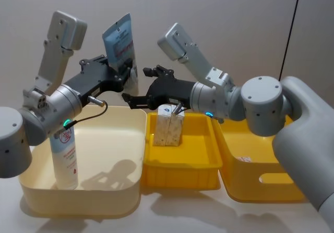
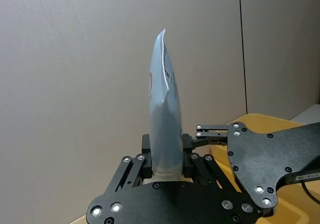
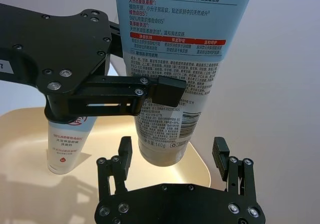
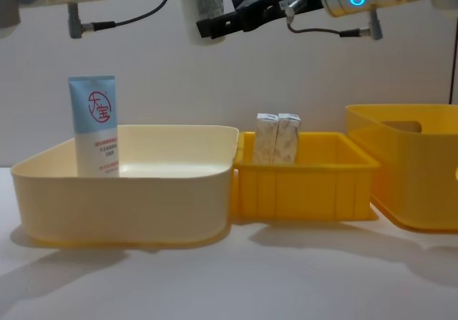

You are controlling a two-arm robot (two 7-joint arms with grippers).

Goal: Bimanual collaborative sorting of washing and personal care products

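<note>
The light-blue tube (image 1: 121, 46) will stay stiff and upright when I carry it by its cap end, since the flat top end (image 1: 117, 26) stands straight above my left gripper.
My left gripper (image 1: 125, 69) is shut on a flat light-blue tube (image 1: 119, 37) and holds it upright in the air above the cream bin (image 1: 83, 196). In the left wrist view the tube (image 2: 165, 114) stands edge-on between the closed fingers. My right gripper (image 3: 172, 154) is open, its fingers on either side of the tube's cap end (image 3: 162, 154) without touching it. A second tube (image 4: 96, 123) with a red round logo stands in the cream bin. Two beige speckled cartons (image 1: 169, 126) stand in the small yellow bin (image 1: 182, 168).
A large yellow bin (image 1: 261, 183) with a handle slot sits to the right of the small one. The three bins stand side by side on the white table (image 4: 250, 277). A plain wall is close behind.
</note>
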